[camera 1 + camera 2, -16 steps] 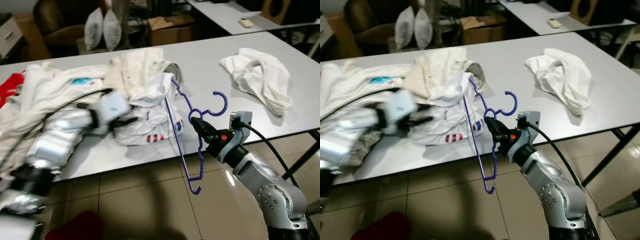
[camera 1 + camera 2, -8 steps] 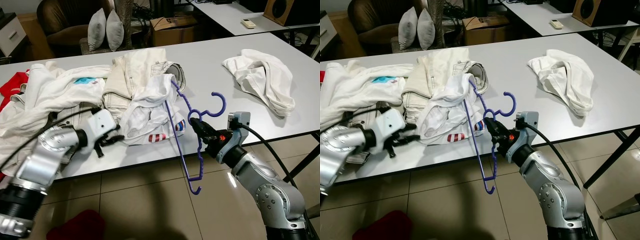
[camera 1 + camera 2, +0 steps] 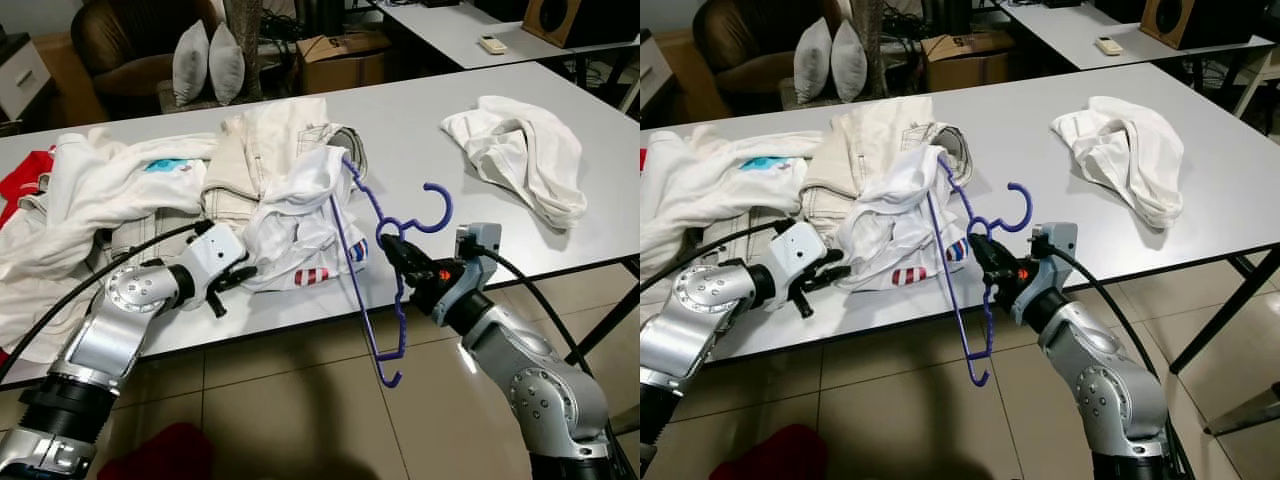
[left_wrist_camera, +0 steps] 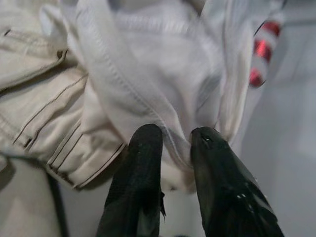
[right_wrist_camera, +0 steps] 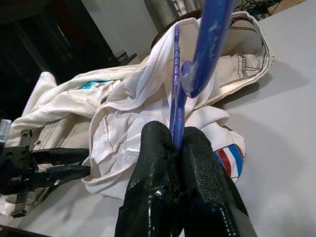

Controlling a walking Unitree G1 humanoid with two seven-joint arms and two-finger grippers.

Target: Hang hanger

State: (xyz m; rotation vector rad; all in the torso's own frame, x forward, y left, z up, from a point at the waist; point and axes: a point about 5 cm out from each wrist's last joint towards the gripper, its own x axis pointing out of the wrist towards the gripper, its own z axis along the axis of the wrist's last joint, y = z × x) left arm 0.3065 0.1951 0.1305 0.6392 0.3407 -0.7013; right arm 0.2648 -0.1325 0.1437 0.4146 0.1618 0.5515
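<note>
The white shirt's stitched band [image 4: 169, 132] is loose between my left gripper's fingers, so I expect the white shirt to reach over the hanger's free arm when I pull it.
A purple plastic hanger [image 3: 400, 300] hangs tilted past the front edge of the white table [image 3: 400, 120], and my right gripper [image 3: 392, 245] is shut on its neck just under the hook. In the right wrist view the fingers [image 5: 158, 163] clamp the purple bar. The hanger's upper arm is tucked into a white shirt [image 3: 300, 205] with red and blue stripes, which lies crumpled on the table. My left gripper [image 3: 248, 270] is at the shirt's left hem. Its fingers [image 4: 143, 163] are open, with a fold of the white cloth [image 4: 173, 113] between them.
Beige jeans [image 3: 255, 150] and a heap of white clothes [image 3: 90, 190] cover the table's left half. Another white garment [image 3: 525, 150] lies at the right. A red cloth [image 3: 160, 450] is on the tiled floor at my left. Behind the table stands an armchair with pillows [image 3: 205, 60].
My left arm has come down and its fingers have reached the shirt's hem. The right gripper and the hanger have stayed put.
</note>
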